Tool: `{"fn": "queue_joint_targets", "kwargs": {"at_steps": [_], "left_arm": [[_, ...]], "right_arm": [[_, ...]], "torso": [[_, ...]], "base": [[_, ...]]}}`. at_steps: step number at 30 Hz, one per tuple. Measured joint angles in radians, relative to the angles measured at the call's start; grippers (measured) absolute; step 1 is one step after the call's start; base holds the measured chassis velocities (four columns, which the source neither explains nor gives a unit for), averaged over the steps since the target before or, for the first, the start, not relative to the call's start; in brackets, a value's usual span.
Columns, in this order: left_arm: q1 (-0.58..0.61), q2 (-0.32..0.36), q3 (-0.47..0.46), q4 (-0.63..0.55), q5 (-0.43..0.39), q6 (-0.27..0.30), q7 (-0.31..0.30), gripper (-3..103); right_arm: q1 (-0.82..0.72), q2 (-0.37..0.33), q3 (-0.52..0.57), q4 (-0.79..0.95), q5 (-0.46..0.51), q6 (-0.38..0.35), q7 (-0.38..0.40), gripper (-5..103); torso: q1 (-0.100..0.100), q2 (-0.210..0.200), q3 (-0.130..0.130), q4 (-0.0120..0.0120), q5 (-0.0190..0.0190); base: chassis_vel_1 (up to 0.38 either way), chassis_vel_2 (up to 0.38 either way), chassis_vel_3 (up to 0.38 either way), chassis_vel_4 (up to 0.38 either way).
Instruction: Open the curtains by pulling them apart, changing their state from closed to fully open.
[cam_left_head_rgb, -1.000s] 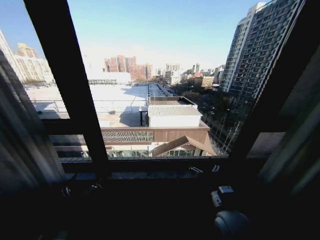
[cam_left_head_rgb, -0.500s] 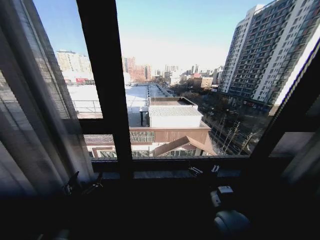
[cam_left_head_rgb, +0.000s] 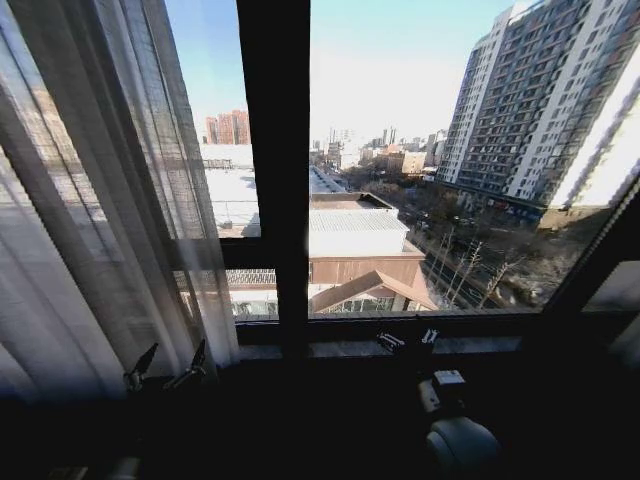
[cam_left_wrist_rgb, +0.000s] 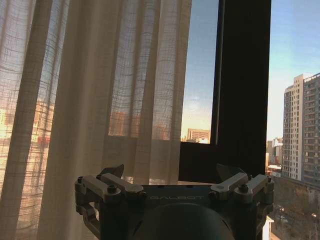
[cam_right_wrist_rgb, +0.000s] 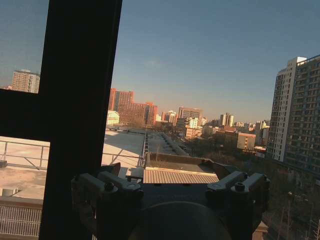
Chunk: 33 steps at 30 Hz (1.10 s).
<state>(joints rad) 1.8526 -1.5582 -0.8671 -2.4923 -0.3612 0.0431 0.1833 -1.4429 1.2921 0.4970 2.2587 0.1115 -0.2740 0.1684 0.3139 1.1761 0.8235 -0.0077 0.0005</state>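
I expect the panel to trail behind at its top, and its inner edge (cam_left_head_rgb: 220, 290) to bunch and slant, when I pull it low down, because the panel hangs in loose, sheer pleats (cam_left_head_rgb: 130, 180).
One panel of the curtains (cam_left_head_rgb: 90, 220) hangs at the left of the window, sheer, cream and pleated. It covers the glass but stops short of the dark upright bar (cam_left_head_rgb: 275, 170). My left gripper (cam_left_head_rgb: 168, 362) is low in front of the panel's lower inner edge, open, with nothing between its fingers. In the left wrist view the curtains (cam_left_wrist_rgb: 90, 100) hang ahead of the open left gripper (cam_left_wrist_rgb: 170, 170); I cannot tell whether it touches the fabric. My right gripper (cam_left_head_rgb: 408, 340) is open near the window sill, facing bare glass. The right wrist view also shows the right gripper (cam_right_wrist_rgb: 170, 167) open.
A dark window frame bar (cam_left_wrist_rgb: 245, 85) (cam_right_wrist_rgb: 75, 100) stands upright between the two grippers. The window sill (cam_left_head_rgb: 340, 348) runs across just beyond them. Outside are rooftops and a tall apartment block (cam_left_head_rgb: 540, 110). My right arm's wrist (cam_left_head_rgb: 460, 440) shows low in the head view.
The window frame in the head picture has shifted to the right, so the camera has moved left. The left curtain panel now takes up much more of the view. Both grippers keep their places in the picture.
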Motion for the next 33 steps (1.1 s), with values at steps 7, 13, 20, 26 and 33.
{"fn": "queue_joint_targets", "kwargs": {"at_steps": [7, 13, 20, 26, 33], "left_arm": [[-0.007, 0.003, 0.0, 0.01, 0.003, 0.001, -0.001, 100], [-0.055, 0.053, 0.001, 0.047, 0.019, 0.022, -0.033, 100], [-0.184, 0.15, 0.065, 0.119, 0.015, 0.085, -0.109, 100], [-0.309, 0.218, 0.141, 0.246, 0.0, 0.117, -0.155, 100], [-0.465, 0.282, 0.26, 0.398, -0.017, 0.148, -0.227, 100]], "right_arm": [[-0.001, -0.001, 0.001, -0.012, 0.018, 0.035, -0.01, 100], [0.001, 0.003, 0.009, -0.024, 0.018, 0.043, -0.01, 100], [0.014, -0.002, 0.013, -0.039, 0.018, 0.046, -0.007, 100], [0.038, -0.02, 0.008, -0.058, 0.017, 0.046, -0.001, 100], [0.078, -0.029, 0.002, -0.092, 0.015, 0.046, 0.004, 100]], "torso": [[0.0, 0.0, 0.0, 0.0002, -0.0003], [0.0, 0.0, 0.0, 0.0003, -0.0009], [0.0, 0.0, 0.0, -0.0004, 0.0008], [0.0, 0.0, 0.0, 0.0, -0.0001], [0.0, 0.0, 0.0, 0.0002, -0.0004]], "base": [[0.315, 0.32, -0.308, -0.316], [0.175, 0.128, -0.153, -0.164], [-0.005, -0.023, 0.007, 0.018], [-0.008, -0.011, 0.01, 0.007], [0.0, 0.0, 0.0, 0.0]]}}
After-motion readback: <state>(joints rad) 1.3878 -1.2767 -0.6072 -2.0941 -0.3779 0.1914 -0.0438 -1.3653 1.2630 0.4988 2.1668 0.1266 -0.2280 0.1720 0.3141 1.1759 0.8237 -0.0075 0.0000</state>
